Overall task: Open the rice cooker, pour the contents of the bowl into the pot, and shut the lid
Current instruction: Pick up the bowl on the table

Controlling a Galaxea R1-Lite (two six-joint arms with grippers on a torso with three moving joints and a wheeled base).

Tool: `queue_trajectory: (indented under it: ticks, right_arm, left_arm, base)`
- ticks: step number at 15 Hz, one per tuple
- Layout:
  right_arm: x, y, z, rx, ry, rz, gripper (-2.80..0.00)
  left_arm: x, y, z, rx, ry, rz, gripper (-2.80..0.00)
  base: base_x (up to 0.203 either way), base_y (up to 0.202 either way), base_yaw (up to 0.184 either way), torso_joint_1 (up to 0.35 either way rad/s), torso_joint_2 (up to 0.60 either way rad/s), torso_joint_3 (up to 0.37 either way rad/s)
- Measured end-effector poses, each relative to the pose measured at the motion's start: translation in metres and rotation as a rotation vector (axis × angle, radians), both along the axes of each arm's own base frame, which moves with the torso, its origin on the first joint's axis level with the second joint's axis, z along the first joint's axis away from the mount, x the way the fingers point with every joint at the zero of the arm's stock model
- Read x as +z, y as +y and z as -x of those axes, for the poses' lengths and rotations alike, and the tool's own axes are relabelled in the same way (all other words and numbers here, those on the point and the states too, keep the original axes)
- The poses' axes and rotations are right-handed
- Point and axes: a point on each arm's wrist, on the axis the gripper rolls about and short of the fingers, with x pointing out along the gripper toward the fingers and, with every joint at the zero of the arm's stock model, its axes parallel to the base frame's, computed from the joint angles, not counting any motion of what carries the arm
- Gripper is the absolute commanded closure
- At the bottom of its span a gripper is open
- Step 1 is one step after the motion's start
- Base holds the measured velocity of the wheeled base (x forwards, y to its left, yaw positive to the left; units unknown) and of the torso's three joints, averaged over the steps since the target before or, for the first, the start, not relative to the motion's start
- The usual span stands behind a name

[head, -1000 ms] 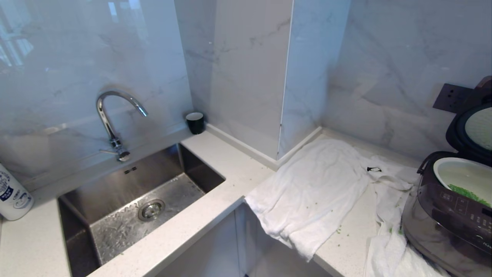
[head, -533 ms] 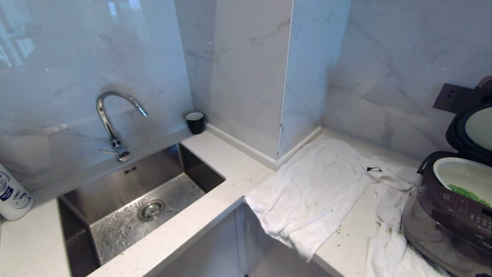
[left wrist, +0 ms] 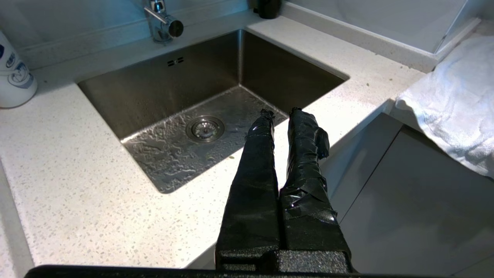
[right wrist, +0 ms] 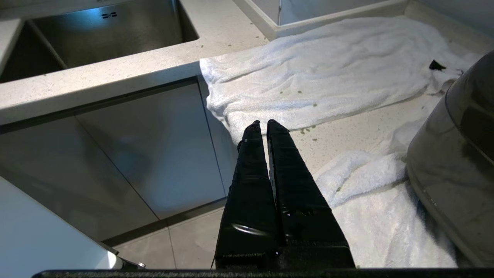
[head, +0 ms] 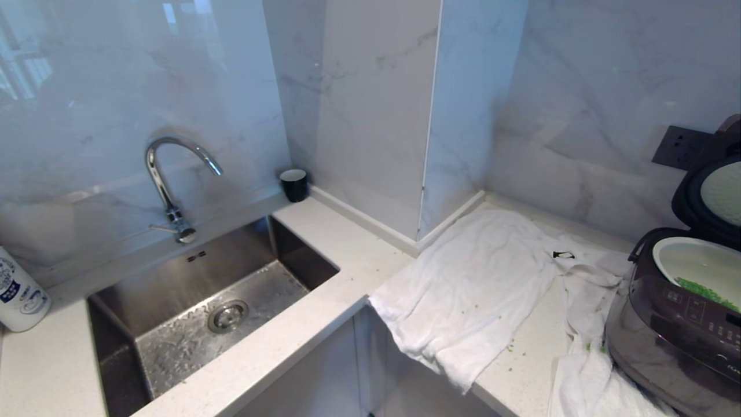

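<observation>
My grippers need to turn with my body toward the rice cooker (head: 684,326) before closing its lid, because they face the sink side (head: 219,299), away from the open rice cooker.
The rice cooker (head: 677,336) stands at the far right of the counter on a white towel. Its lid (head: 709,197) is swung up and back, showing the pale round underside. The white pot (head: 689,260) sits inside it with green bits (head: 703,291) at the bottom. The bowl is out of view. My right gripper (right wrist: 264,123) is shut and empty. It hangs a little above the towel near the counter edge, left of the cooker's side (right wrist: 455,162). My left gripper (left wrist: 281,112) is shut and empty, over the counter edge by the sink. Neither arm shows in the head view.
A steel sink (head: 202,307) with a curved tap (head: 173,174) fills the left side. A black cup (head: 294,184) stands in the back corner and a white bottle (head: 17,295) at far left. White towels (head: 474,289) drape over the counter edge, with green bits scattered on them. A wall socket (head: 680,147) is behind the cooker.
</observation>
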Motion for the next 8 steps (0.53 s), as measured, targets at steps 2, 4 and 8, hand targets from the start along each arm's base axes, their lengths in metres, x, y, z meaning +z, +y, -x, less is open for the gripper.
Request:
queue_trajectory:
  ticks: [2,4,8]
  right_arm:
    - [0.007,0.000,0.001,0.044,-0.026,0.030,0.00]
    - [0.014,-0.001,0.004,0.103,-0.016,0.045,0.00]
    - [0.003,-0.002,0.016,0.079,-0.018,0.083,0.00]
  left_arm:
    - [0.000,0.000,0.000,0.000,0.000,0.001,0.00]
    - [0.000,0.000,0.000,0.000,0.000,0.001,0.00]
    - [0.000,0.000,0.000,0.000,0.000,0.000,0.00]
  base:
    - [0.000,0.000,0.000,0.000,0.00,0.000]
    - [0.000,0.000,0.000,0.000,0.00,0.000]
    - [0.000,0.000,0.000,0.000,0.00,0.000]
